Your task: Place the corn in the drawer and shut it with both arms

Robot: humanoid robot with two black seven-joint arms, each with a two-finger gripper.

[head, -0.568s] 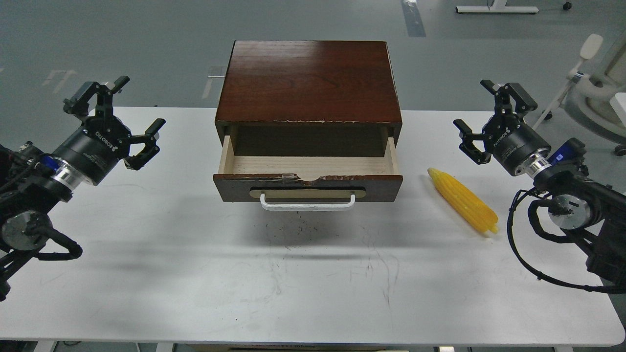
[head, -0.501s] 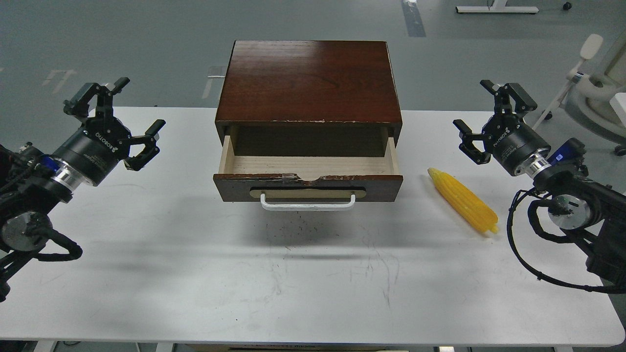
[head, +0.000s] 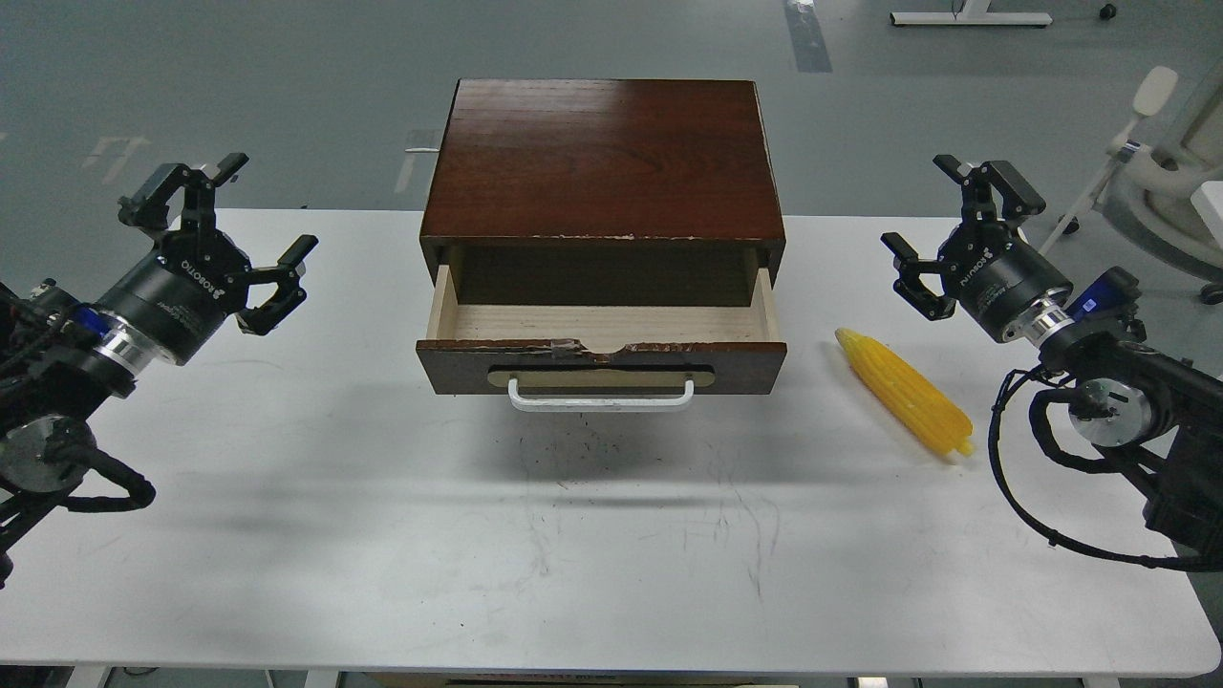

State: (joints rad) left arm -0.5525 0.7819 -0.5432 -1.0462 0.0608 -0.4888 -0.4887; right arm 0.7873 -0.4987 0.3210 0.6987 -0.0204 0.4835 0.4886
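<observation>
The drawer's pale inside (head: 605,322) is wider than the length of the yellow corn (head: 906,394). The corn will fit lying crosswise when I bring it in.
The yellow corn (head: 905,392) lies on the white table (head: 382,535), to the right of the drawer and apart from it, its tapered end toward the drawer. The dark brown drawer (head: 602,346) is pulled open from its wooden cabinet (head: 602,158); its pale wood inside shows nothing in it, and its white bar handle (head: 602,394) faces me. My left gripper (head: 227,212) is open and empty, held above the table's left side. My right gripper (head: 934,208) is open and empty, above and behind the corn, to its right.
The cabinet stands at the table's back middle. Black cables (head: 1027,478) loop from my right arm over the table's right edge. White equipment (head: 1161,162) stands on the floor at the far right.
</observation>
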